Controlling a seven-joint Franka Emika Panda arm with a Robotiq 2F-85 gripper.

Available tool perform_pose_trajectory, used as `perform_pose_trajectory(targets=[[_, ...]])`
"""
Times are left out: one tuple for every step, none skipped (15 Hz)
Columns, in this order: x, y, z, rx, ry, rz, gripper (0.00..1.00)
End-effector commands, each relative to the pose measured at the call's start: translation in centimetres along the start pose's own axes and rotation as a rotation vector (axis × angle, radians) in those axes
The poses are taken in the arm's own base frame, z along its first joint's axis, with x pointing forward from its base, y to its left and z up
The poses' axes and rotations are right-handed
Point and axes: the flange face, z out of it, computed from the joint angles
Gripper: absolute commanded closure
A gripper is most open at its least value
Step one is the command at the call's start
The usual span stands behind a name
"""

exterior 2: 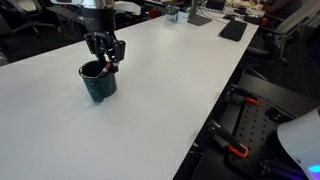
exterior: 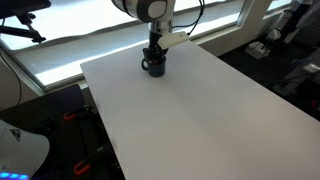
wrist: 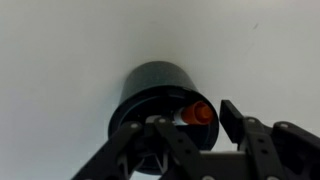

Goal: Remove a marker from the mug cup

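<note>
The mug cup's rim [wrist: 216, 120] is between my gripper's fingers next to the marker's orange-red end, so I should open my gripper, lift it clear and come down over the mug's opening [wrist: 163, 103].
The dark mug cup [exterior: 154, 68] stands at the far part of the white table [exterior: 200, 110]; it also shows in an exterior view [exterior 2: 99, 85] and in the wrist view [wrist: 150, 85]. A marker with an orange-red end [wrist: 200, 113] stands in the mug and leans on its rim; it shows faintly in an exterior view [exterior 2: 111, 69]. My gripper [wrist: 195, 128] hangs straight over the mug [exterior: 154, 56] [exterior 2: 105, 62]. Its fingers are apart, one on each side of the marker's end, not closed on it. The marker's body is hidden inside the mug.
The table edge [exterior 2: 215, 110] runs along one side, with a black frame and orange clamps [exterior 2: 235, 150] below it. Laptops and clutter [exterior 2: 232, 30] lie at the table's far end. A bright window ledge [exterior: 70, 45] is behind the table.
</note>
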Motion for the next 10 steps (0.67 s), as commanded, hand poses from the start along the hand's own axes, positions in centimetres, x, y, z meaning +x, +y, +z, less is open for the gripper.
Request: perform_pose_trajectory(targets=[[0.14, -0.12, -0.33, 0.016, 0.019, 0.008, 0.80], [0.13, -0.13, -0.32, 0.017, 0.019, 0.008, 0.88], [0.17, -0.14, -0.31, 0.019, 0.019, 0.007, 0.95], [0.23, -0.15, -0.29, 0.018, 0.020, 0.007, 0.99], [0.29, -0.16, -0.28, 0.018, 0.020, 0.005, 1.00], [0.27, -0.14, -0.32, 0.017, 0.020, 0.006, 1.00], [0.24, -0.16, -0.30, 0.017, 0.020, 0.002, 0.97], [0.35, -0.22, -0.39, 0.017, 0.019, -0.004, 0.97], [0.39, -0.24, -0.48, 0.016, 0.012, -0.007, 0.64], [0.40, -0.20, -0.70, 0.008, 0.009, -0.015, 0.63]])
